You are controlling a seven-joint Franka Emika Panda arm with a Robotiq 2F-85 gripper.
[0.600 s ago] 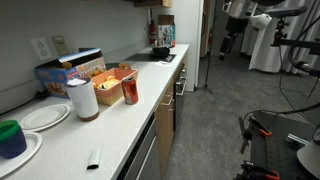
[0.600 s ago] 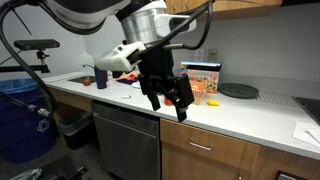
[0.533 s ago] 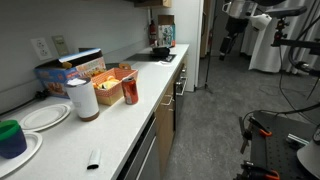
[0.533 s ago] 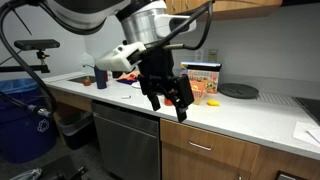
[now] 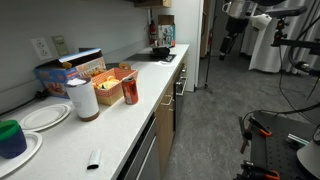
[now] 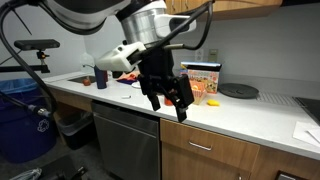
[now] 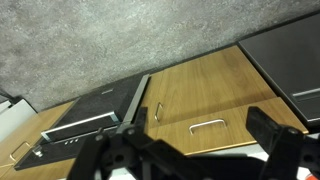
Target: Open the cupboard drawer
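Observation:
The drawer's slim handle (image 7: 207,126) runs lengthwise from one finger to the other, so my gripper needs to turn until its fingers can go on either side of the handle, and come down to the drawer front (image 6: 214,149).
The cupboard drawer (image 6: 215,147) is a shallow tan wood front with a slim handle, just under the white counter, and it sits shut, flush with its neighbours. In the wrist view the drawer (image 7: 240,118) lies between my fingers with its handle (image 7: 208,125) showing. My gripper (image 6: 167,97) hangs open and empty in front of the counter, well clear of the drawer. In the wrist view the gripper (image 7: 200,150) has its two dark fingers spread wide. In an exterior view the drawer fronts (image 5: 165,120) are seen edge-on.
A grey dishwasher front (image 6: 125,140) stands beside the drawer and a blue bin (image 6: 20,110) beyond it. The counter (image 5: 120,125) holds a red can (image 5: 130,92), a travel mug (image 5: 82,98), plates (image 5: 45,116), snack boxes (image 5: 75,68) and a blue cup (image 5: 10,138).

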